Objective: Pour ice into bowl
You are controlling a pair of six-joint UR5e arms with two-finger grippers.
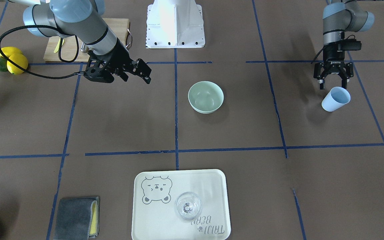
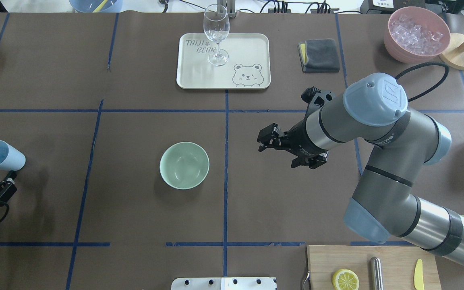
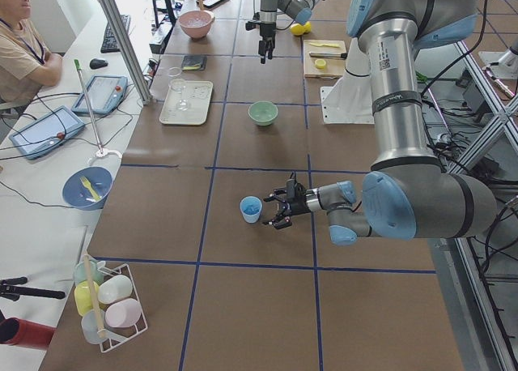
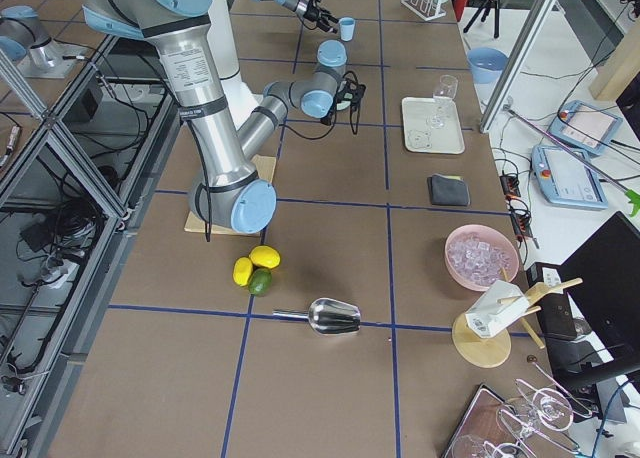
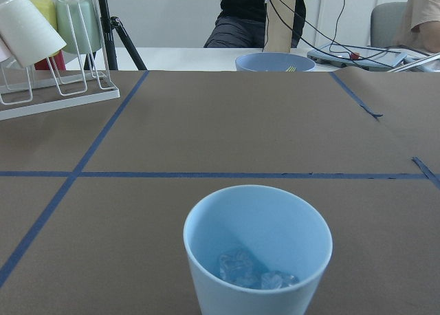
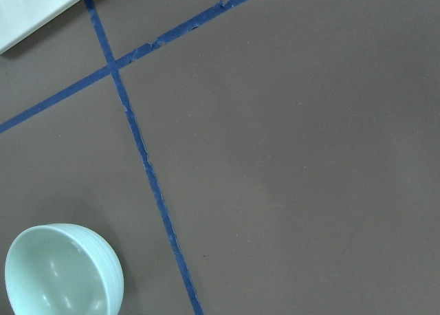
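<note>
I should expect more hidden ice cubes to fall out when I pour, because the light blue cup's near rim (image 5: pixel 258 291) cuts off my view of the clear ice cubes (image 5: pixel 251 269).
The pale mint-green bowl (image 1: pixel 205 97) stands empty near the table's middle; it also shows in the overhead view (image 2: pixel 184 165) and the right wrist view (image 6: pixel 62 270). A light blue cup (image 1: pixel 336 99) stands upright at the table's left end (image 2: pixel 1 155). A few clear ice cubes (image 5: pixel 251 274) lie in its bottom. My left gripper (image 1: pixel 332 83) is open and empty just behind the cup, apart from it. My right gripper (image 2: pixel 266 139) hovers open and empty above the table, to the right of the bowl.
A cream tray (image 2: pixel 199 76) with a wine glass (image 2: pixel 216 34) sits at the far side. Next to it are a grey cloth (image 2: pixel 319 55) and a pink container (image 2: pixel 417 34) of ice. A cutting board (image 2: pixel 393 257) lies near the robot's base.
</note>
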